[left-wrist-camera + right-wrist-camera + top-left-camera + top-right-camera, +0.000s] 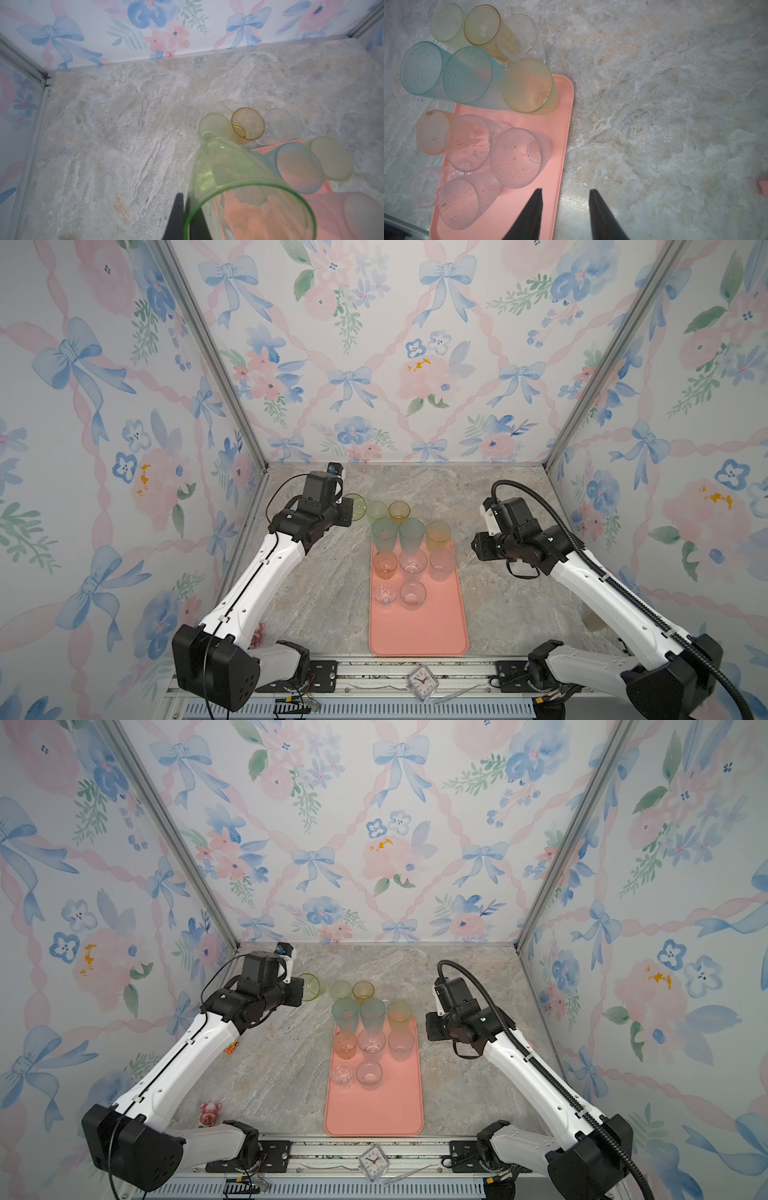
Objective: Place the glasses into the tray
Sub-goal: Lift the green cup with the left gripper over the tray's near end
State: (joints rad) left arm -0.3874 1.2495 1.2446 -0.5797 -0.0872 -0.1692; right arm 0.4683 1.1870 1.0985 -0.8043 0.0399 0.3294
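Note:
My right gripper should stay beside the tray (pixel 456 562) and wait while my left gripper puts the yellow-green glass in the tray's open spot (pixel 444 597), because my right gripper is empty and already clear of that spot.
My left gripper (pixel 184 197) is shut on the rim of a yellow-green glass (pixel 239 187), one finger inside and one outside. It holds this glass (pixel 355 506) tilted above the table, left of the tray's far end. The salmon-pink tray (pixel 419 626) carries several glasses: two teal (pixel 384 533) and one yellowish at its far end, then orange and clear ones (pixel 412 562) nearer. Behind the tray stand a pale green glass (pixel 376 510), an amber one (pixel 399 511) and a clear one. My right gripper (pixel 565 190) is open and empty, over the tray's right edge (pixel 560 166).
Floral walls close in the back and both sides. A small clock (pixel 423 682) lies on the front rail. A pink toy (pixel 210 1112) and a small orange item (pixel 232 1048) sit on the marble table near the left arm.

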